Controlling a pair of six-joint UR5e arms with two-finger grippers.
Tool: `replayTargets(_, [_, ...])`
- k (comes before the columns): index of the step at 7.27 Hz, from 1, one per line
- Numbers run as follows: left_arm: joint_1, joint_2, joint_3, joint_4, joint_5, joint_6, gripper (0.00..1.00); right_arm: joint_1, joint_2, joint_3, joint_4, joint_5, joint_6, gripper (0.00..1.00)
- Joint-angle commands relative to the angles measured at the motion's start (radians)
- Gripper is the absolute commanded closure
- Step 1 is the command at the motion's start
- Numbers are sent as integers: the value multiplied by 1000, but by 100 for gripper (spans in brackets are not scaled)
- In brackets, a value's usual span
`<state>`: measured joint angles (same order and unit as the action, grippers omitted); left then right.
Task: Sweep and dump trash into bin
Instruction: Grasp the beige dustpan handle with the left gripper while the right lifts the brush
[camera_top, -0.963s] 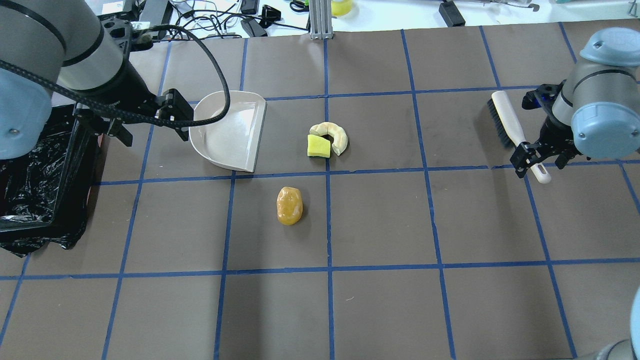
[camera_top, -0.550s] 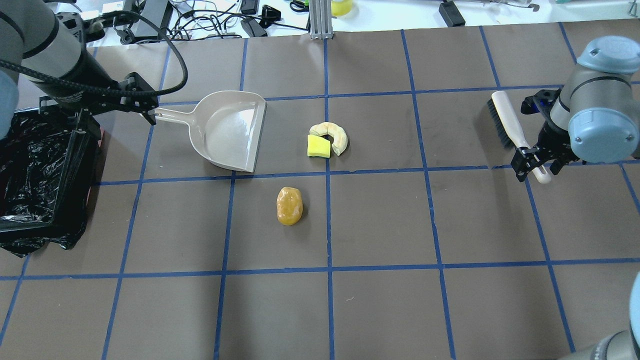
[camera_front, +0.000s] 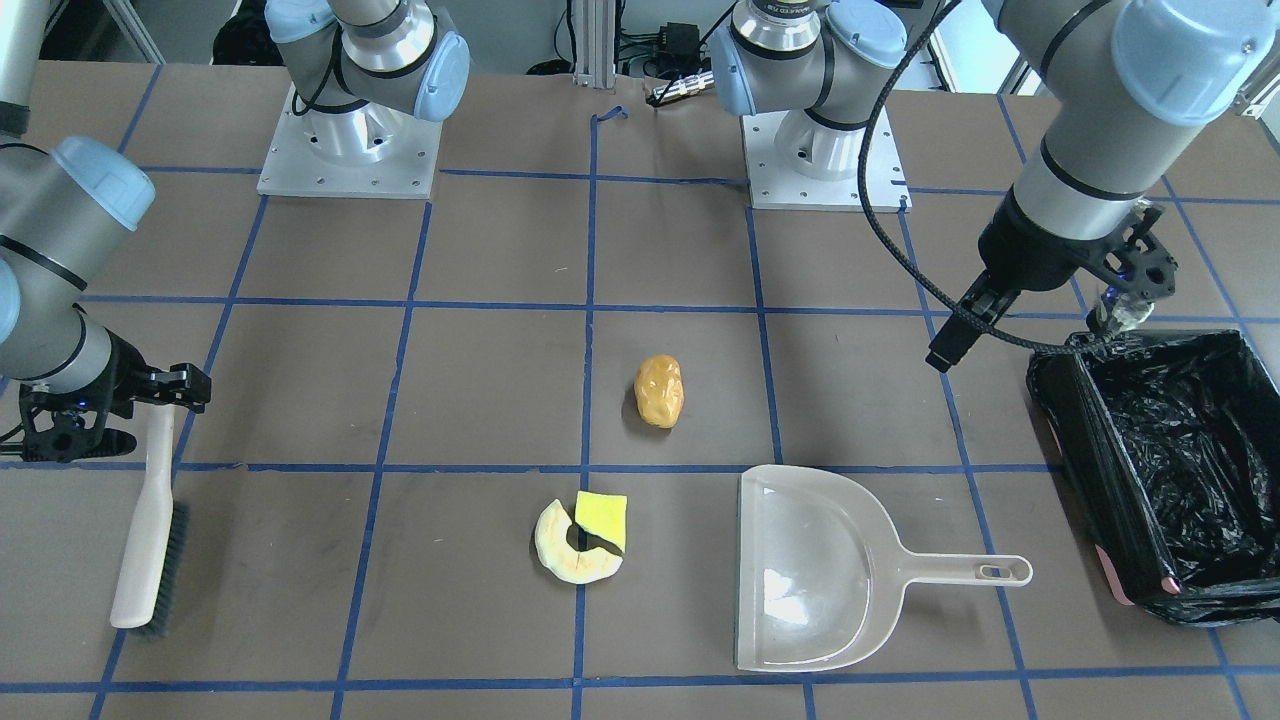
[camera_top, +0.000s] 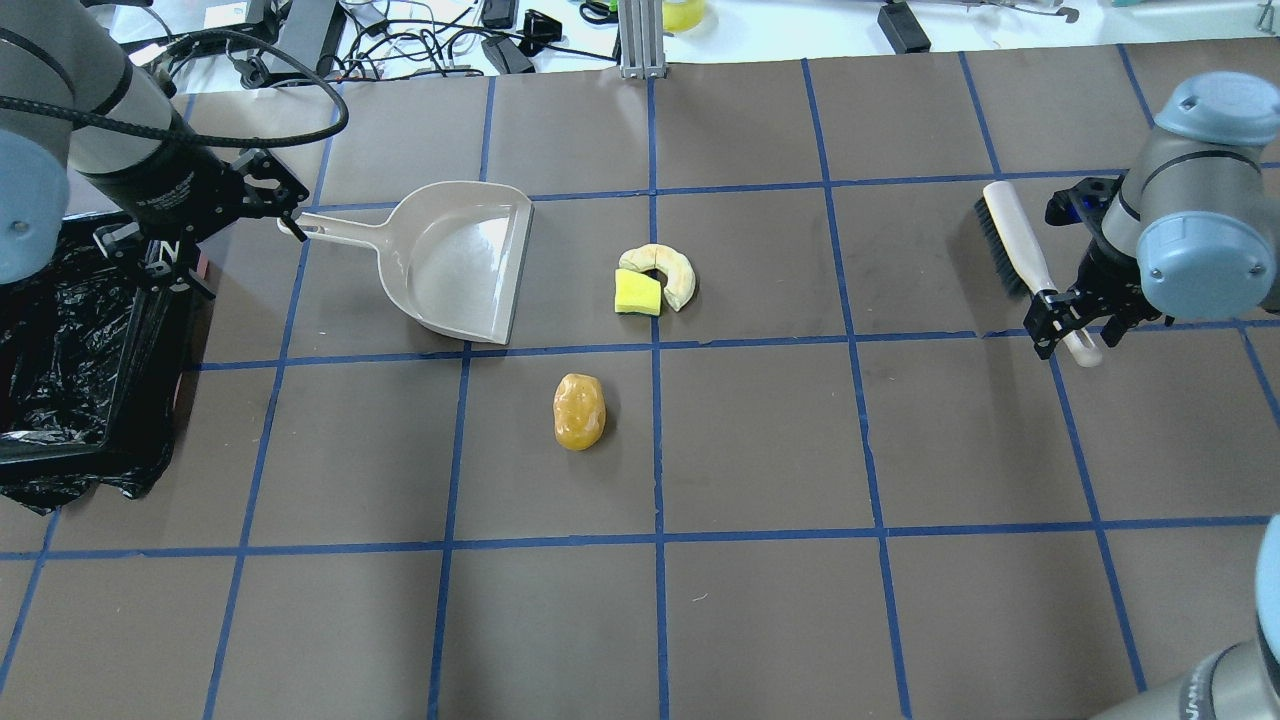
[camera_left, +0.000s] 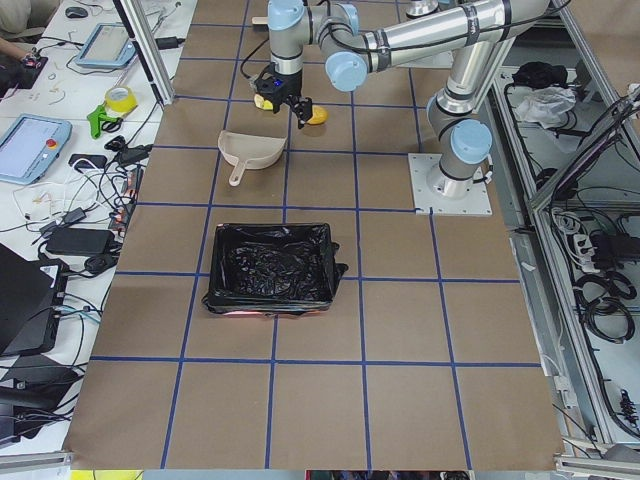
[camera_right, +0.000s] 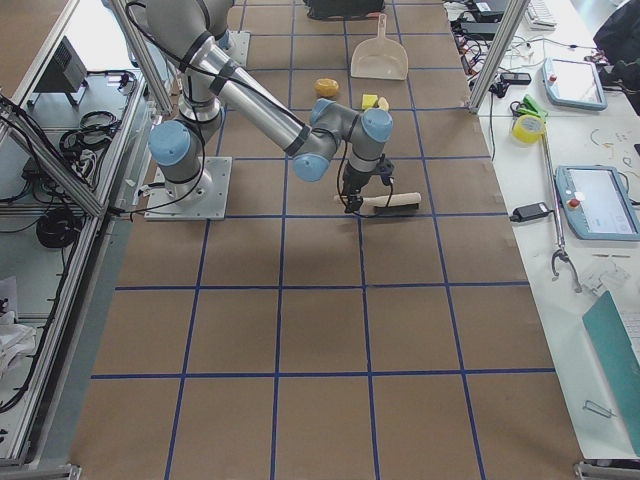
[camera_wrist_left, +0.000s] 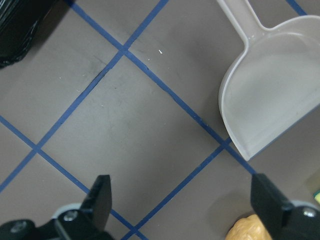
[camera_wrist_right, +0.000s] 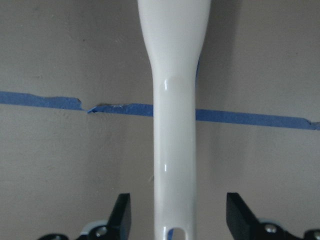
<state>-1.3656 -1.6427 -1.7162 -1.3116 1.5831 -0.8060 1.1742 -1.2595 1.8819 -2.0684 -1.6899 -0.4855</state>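
Observation:
My gripper will bring the swept-in sponge and crescent along when it moves the dustpan, because a raised rim (camera_front: 891, 526) curves around the beige dustpan's back (camera_front: 858, 588).
The trash lies mid-table: an orange-brown potato lump (camera_top: 579, 411) (camera_front: 659, 391), and a pale crescent slice (camera_top: 672, 272) (camera_front: 565, 548) touching a yellow sponge block (camera_top: 637, 292) (camera_front: 601, 517). The black-lined bin (camera_top: 140, 340) (camera_front: 1090, 470) stands at the table's left end. My left gripper (camera_top: 230, 240) (camera_wrist_left: 182, 195) hangs open and empty above the table, between the bin and the tip of the beige dustpan's (camera_top: 455, 260) (camera_front: 810, 570) handle. My right gripper (camera_top: 1075, 335) (camera_wrist_right: 177, 215) is open, its fingers straddling the white brush handle (camera_wrist_right: 172, 125) with a gap on each side.
The brush (camera_top: 1015, 245) (camera_front: 150, 520) lies flat at the right side, bristles facing the table's middle. The dustpan's mouth faces the sponge and crescent. Cables and devices line the far edge (camera_top: 450, 40) beyond the brown mat.
My left gripper has pulled back from over the dustpan handle toward the bin, leaving the handle uncovered and the pan in place. The right gripper has barely shifted at the brush handle.

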Motion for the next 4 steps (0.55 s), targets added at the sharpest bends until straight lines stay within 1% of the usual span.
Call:
replayTargets(1, [0, -63, 1, 83, 6, -180, 0, -5, 0, -3, 5, 18, 8, 68])
replayTargets(2, [0, -98, 3, 144, 11, -226, 3, -8, -1, -4, 5, 35, 8, 76])
replayTargets(3, [-1, -127, 3, 169, 9, -261, 5, -8, -6, -6, 5, 36, 8, 85])
replayTargets(4, [-1, -159, 4, 277, 3, -257, 5, -8, -12, -7, 7, 36, 10, 88])
